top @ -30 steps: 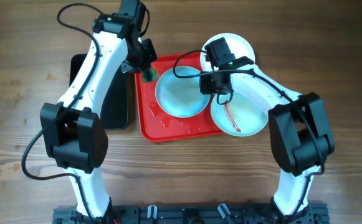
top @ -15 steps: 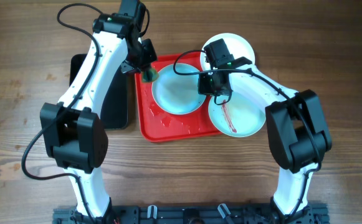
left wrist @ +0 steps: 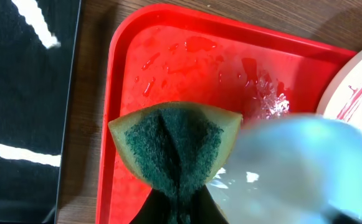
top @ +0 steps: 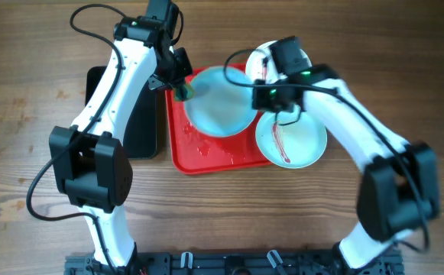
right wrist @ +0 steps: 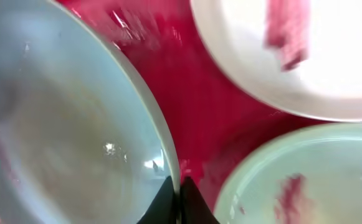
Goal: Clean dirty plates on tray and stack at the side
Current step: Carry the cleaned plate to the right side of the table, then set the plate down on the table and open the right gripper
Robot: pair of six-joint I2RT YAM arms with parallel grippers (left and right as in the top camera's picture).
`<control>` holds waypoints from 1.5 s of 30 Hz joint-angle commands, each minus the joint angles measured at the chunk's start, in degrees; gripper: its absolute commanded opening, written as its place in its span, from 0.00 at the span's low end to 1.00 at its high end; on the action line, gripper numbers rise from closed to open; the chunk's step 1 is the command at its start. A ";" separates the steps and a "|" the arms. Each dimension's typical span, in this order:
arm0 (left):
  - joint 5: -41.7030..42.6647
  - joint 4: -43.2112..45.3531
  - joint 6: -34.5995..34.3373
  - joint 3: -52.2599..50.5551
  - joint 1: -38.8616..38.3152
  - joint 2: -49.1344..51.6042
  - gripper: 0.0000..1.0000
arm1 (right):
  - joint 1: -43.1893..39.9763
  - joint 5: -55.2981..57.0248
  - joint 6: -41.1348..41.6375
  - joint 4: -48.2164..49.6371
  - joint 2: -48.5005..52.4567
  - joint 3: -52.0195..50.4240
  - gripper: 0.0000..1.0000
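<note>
The lifted pale-blue plate [top: 220, 105] is clean and the wood [top: 376, 88] past the streaked plates is open, so the robot's right gripper should keep going there and let go of the plate flat.
The red tray [top: 206, 156] lies mid-table. My right gripper [top: 261, 90] is shut on the rim of a clean pale-blue plate [top: 220, 99] and holds it lifted and tilted above the tray; it also shows in the right wrist view [right wrist: 75, 124], with the gripper [right wrist: 176, 186]. A mint-green plate [top: 302, 145] with a dark red streak overhangs the tray's right edge. The white plate [top: 264, 61], also streaked, lies at the back, partly hidden by my right arm. My left gripper [top: 180, 85] is shut on a green sponge [left wrist: 174, 146] at the lifted plate's left edge.
A black tray [top: 141, 114] sits left of the red tray, under my left arm. Water drops lie on the red tray's floor [left wrist: 168, 56]. Bare wooden tabletop [top: 405, 69] lies to the right and in front.
My right gripper has lifted the clean pale-blue plate up and back off the tray floor, and the right arm has swung up and right. The left arm has held still.
</note>
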 commanded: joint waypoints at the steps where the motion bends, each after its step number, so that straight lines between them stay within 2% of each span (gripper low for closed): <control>1: 0.24 0.02 0.55 0.70 -0.22 -0.55 0.04 | -4.59 1.86 -1.31 -2.69 -4.79 0.42 0.04; 11: 0.24 -0.02 0.55 0.70 -0.22 -0.55 0.04 | -22.16 2.80 -1.46 -5.90 -6.03 0.39 0.04; 16: 0.26 0.04 0.52 0.70 -0.24 -0.55 0.04 | -32.06 7.04 -1.51 -5.95 -5.97 -0.39 0.04; 24: 0.24 0.42 0.55 0.70 -0.24 -0.55 0.04 | -44.44 8.96 0.42 -2.34 -5.84 -7.80 0.04; 29: 0.24 0.66 0.55 0.68 -0.24 -0.55 0.04 | -47.93 8.81 0.72 0.50 -5.62 -11.80 0.04; 39: 0.26 1.09 0.55 0.68 -0.24 -0.55 0.04 | -47.98 15.61 4.85 5.33 -3.93 -15.89 0.04; 40: 0.24 1.09 0.55 0.68 -0.24 -0.55 0.04 | -47.98 15.58 4.85 5.62 -3.69 -15.89 0.08; 42: 0.26 1.09 0.55 0.68 -0.24 -0.55 0.04 | -47.98 15.56 4.74 6.03 -3.61 -15.89 0.33; 43: 0.24 1.09 0.57 0.68 -0.24 -0.55 0.04 | -47.98 15.45 4.72 5.99 -3.61 -15.82 0.40; 45: 0.26 1.11 0.57 0.68 -0.24 -0.55 0.04 | -47.98 13.38 3.23 5.51 -3.61 -15.32 0.45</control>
